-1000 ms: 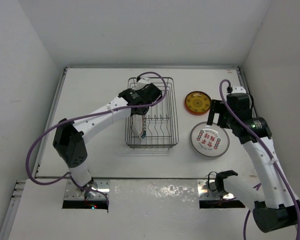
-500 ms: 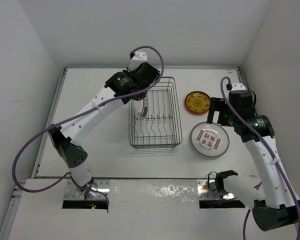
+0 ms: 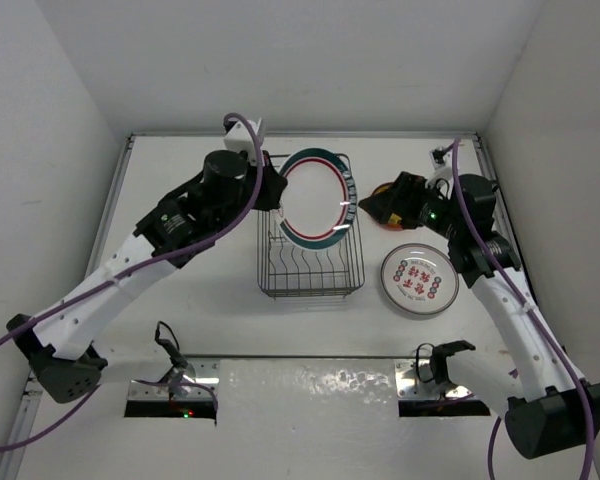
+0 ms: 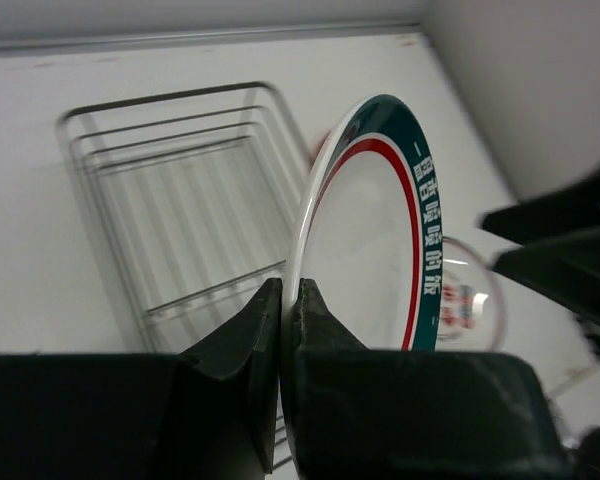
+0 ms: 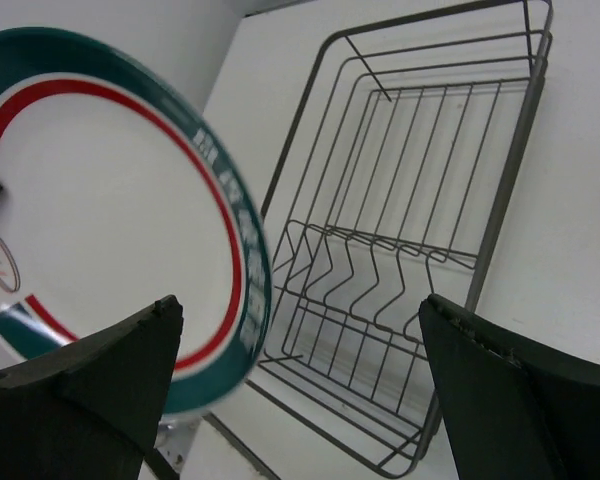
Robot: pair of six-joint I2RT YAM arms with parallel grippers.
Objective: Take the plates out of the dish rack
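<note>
I am holding the large plate with my left gripper away from the plate with red characters (image 3: 419, 280), so I should take the large plate's free rim (image 3: 351, 200) with my right gripper and stack it there.
My left gripper (image 3: 276, 193) is shut on the rim of a large white plate with a green and red rim (image 3: 315, 197). It holds the plate tilted, face up, above the far end of the grey wire dish rack (image 3: 310, 272). In the left wrist view the fingers (image 4: 283, 290) pinch the plate's edge (image 4: 370, 240) over the rack (image 4: 170, 200). My right gripper (image 3: 383, 204) is open, just right of the plate, with its jaws wide (image 5: 300, 302). The plate (image 5: 100, 220) fills the left of the right wrist view, with the rack (image 5: 410, 230) behind it. I see no other plate in the rack.
A white plate with red characters (image 3: 419, 280) lies on the table right of the rack. An amber-brown plate (image 3: 377, 189) lies beyond it, mostly hidden under my right gripper. White walls close in the table at the left, back and right.
My left arm has lifted the green-rimmed plate out of the rack and turned its face upward. My right gripper has swung left, over the amber plate, towards the held plate.
</note>
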